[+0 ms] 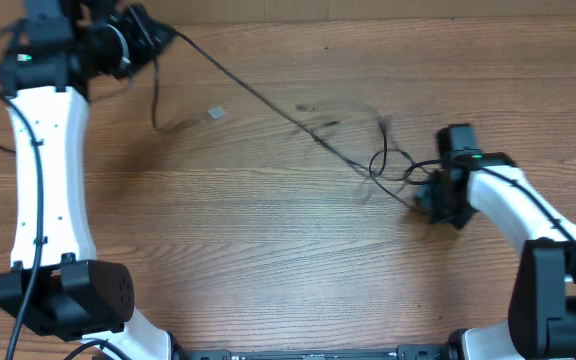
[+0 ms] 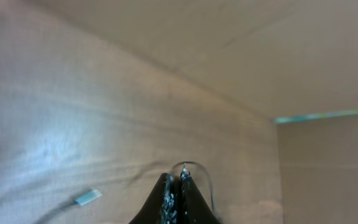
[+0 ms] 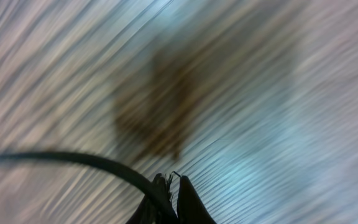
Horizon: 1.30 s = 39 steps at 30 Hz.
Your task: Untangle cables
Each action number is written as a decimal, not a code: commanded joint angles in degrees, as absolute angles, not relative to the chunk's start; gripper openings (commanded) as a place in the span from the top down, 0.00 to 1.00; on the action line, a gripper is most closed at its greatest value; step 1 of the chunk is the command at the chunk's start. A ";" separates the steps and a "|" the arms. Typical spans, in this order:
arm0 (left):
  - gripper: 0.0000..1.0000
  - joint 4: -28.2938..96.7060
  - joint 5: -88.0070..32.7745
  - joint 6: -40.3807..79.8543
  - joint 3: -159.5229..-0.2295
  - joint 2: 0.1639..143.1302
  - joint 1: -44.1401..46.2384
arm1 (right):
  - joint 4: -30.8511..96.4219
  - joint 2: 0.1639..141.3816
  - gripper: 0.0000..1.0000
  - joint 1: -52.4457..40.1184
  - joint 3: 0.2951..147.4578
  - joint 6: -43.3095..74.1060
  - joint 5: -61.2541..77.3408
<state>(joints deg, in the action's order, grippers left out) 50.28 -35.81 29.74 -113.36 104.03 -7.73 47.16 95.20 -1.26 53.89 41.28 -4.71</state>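
The cable runs tight into the loops (image 1: 392, 166) beside my right gripper. My left gripper should move back gently, open and go to the part of the cable nearer those loops (image 1: 334, 151).
The thin black cables (image 1: 268, 105) stretch taut and diagonally across the wooden table, from the far left to a small knot of loops (image 1: 386, 165) at the right. My left gripper (image 1: 153, 38) is at the far left, shut on one cable end; a short loop (image 1: 155, 105) hangs from it. In the left wrist view the shut fingers (image 2: 178, 182) pinch a thin cable (image 2: 199, 169). A silvery plug tip (image 1: 215, 113) lies nearby and also shows in the left wrist view (image 2: 87, 198). My right gripper (image 1: 434, 196) is beside the knot, shut on a cable (image 3: 73, 158), fingers (image 3: 173, 184) closed.
The table's far edge (image 1: 368, 18) runs close behind the left gripper. A cardboard-coloured wall (image 2: 303, 62) rises beyond it. The arm bases stand at the front left (image 1: 63, 295) and front right (image 1: 558, 290).
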 commanded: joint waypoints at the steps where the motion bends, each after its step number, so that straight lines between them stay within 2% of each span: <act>1: 0.96 50.19 -35.73 28.25 -120.68 102.17 -9.65 | 47.90 95.18 0.96 6.63 53.74 43.72 -13.06; 7: 0.96 51.92 -31.66 28.27 -126.02 102.17 -12.19 | 47.99 95.18 0.96 17.69 53.74 43.16 -12.82; 11: 0.96 52.49 -29.10 28.27 -126.28 102.17 -12.82 | 48.53 95.18 0.96 20.60 53.71 43.03 -12.84; 15: 0.96 53.36 -23.73 28.38 -126.28 102.17 -12.84 | 48.31 95.18 0.96 20.75 53.71 43.07 -12.82; 20: 0.96 56.62 -23.94 28.47 -126.28 102.19 -12.71 | 48.80 95.18 0.96 20.64 53.67 43.05 -11.09; 24: 0.96 60.95 -23.97 28.47 -126.21 102.21 -12.32 | 50.68 95.18 0.89 20.64 53.67 43.03 -2.48; 29: 0.96 64.49 -23.97 28.47 -126.10 102.21 -10.76 | 53.91 95.18 0.90 20.49 53.67 42.96 5.82; 34: 0.95 65.93 -23.97 28.47 -126.04 102.89 -6.90 | 54.13 95.18 0.90 18.02 53.67 36.01 17.76; 39: 0.96 66.02 -23.79 28.45 -125.73 103.88 -3.27 | 53.60 95.18 0.90 13.52 53.67 35.24 19.35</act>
